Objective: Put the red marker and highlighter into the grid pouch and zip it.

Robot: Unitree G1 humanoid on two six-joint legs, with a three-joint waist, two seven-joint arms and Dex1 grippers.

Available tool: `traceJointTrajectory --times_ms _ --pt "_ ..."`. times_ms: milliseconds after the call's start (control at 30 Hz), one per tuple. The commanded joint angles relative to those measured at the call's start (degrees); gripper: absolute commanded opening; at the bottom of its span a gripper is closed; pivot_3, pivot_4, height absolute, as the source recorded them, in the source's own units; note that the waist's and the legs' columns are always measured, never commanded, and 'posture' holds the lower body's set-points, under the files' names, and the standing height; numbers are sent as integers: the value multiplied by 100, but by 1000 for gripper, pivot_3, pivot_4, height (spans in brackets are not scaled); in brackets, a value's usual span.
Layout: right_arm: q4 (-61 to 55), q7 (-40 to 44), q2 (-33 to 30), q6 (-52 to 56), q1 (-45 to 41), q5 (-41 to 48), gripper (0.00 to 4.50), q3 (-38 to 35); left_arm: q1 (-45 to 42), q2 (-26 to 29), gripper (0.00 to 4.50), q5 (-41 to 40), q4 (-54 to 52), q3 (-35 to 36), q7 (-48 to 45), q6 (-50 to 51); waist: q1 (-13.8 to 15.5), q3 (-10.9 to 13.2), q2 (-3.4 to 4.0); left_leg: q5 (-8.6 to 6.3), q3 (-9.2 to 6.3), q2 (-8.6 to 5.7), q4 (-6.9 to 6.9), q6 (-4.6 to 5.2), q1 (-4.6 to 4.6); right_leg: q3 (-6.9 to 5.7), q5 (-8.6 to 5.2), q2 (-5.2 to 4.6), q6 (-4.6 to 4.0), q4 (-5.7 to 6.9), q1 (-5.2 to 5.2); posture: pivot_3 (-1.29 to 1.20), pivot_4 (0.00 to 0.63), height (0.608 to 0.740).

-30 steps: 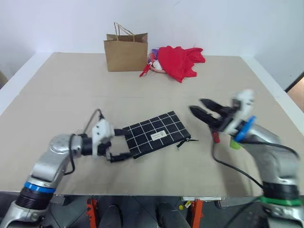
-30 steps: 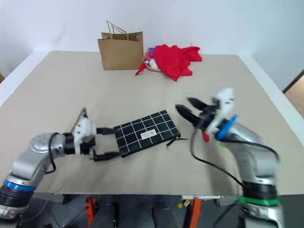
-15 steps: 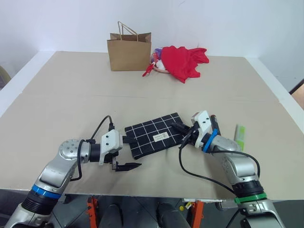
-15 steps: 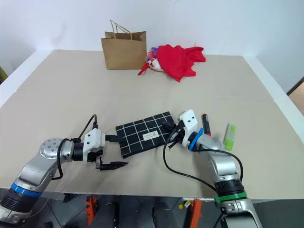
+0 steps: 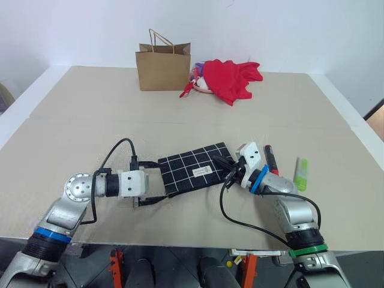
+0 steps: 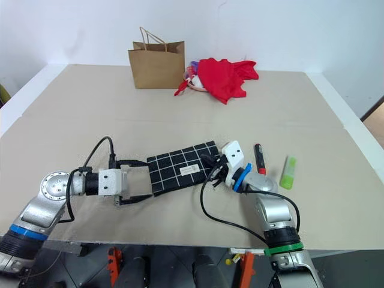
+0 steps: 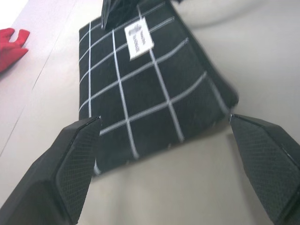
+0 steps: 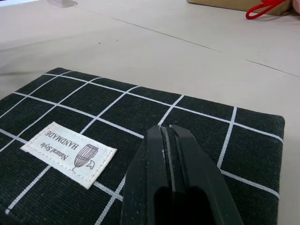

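Observation:
The white lines of the grid pouch end at a dark part [image 7: 204, 56] along its near edge. The pouch [image 5: 193, 169] will gap open there when I pull its zipper.
The grid pouch [image 5: 195, 170], black with white lines and a small white label [image 8: 70, 152], lies flat near the table's front. My left gripper [image 5: 151, 180] is open, and its two fingers [image 7: 77, 154] flank the pouch's left end without touching it. At the pouch's right end my right gripper [image 5: 229, 171] is shut, its tips low over the fabric [image 8: 93, 117]; I see nothing between its fingers [image 8: 168, 140]. The red marker [image 5: 271, 159] lies on the table just right of that hand. Further right lies the light-green highlighter [image 5: 301, 174].
A brown paper bag [image 5: 163, 66] with handles stands at the back of the table [image 5: 90, 132], and a red cloth heap [image 5: 231, 78] lies right beside it. The table's front edge runs close below both arms.
My right gripper came down from above the table to the pouch's right end and shut. My left gripper rolled, so its fingers now straddle the pouch's left end.

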Motion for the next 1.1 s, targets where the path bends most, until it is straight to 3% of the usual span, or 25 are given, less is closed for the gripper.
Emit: traceJointTrajectory --times_ms 33,633,733,767,800,867,1100 --pt "119 -5 70 24 20 -37 64 -2 -135 -16 4500 175 101 -136 -31 -506 2 0 0 0 0 0 0 0 -2 0 -1 0 1 0 0 0 150 739" --pt "37 31 91 -41 -11 -86 64 -9 -1016 -511 4500 681 1575 -768 -89 -1642 8 -6 10 0 -1 -2 4 0 2 0 0 0 4 0 10 0 150 739" --pt "24 64 92 -56 -22 -94 0 18 -1227 -649 3731 745 1841 -854 -89 -1758 18 -8 12 1 -2 -2 4 1 9 0 1 0 5 0 18 0 150 739" --pt "17 64 96 -53 -26 -96 0 21 -1282 -681 3230 756 1913 -876 -91 -1785 17 -8 13 1 -2 -2 4 1 18 0 1 0 5 0 27 0 150 739" --pt "15 67 97 -55 -34 -101 0 24 -1331 -707 3230 767 1980 -896 -94 -1806 16 -8 13 1 -1 -3 4 1 20 0 1 0 5 0 27 0 150 739" --pt "20 76 98 -61 -50 -113 0 22 -1412 -750 2249 766 2111 -939 -137 -1864 15 -8 14 2 -1 -3 4 2 21 0 1 0 6 0 30 0 150 739" --pt "13 124 92 -103 -47 -156 0 2 -1675 -837 80 766 2476 -1043 -191 -2109 16 -10 16 1 -2 -3 2 2 20 0 -1 0 8 0 29 0 150 739"
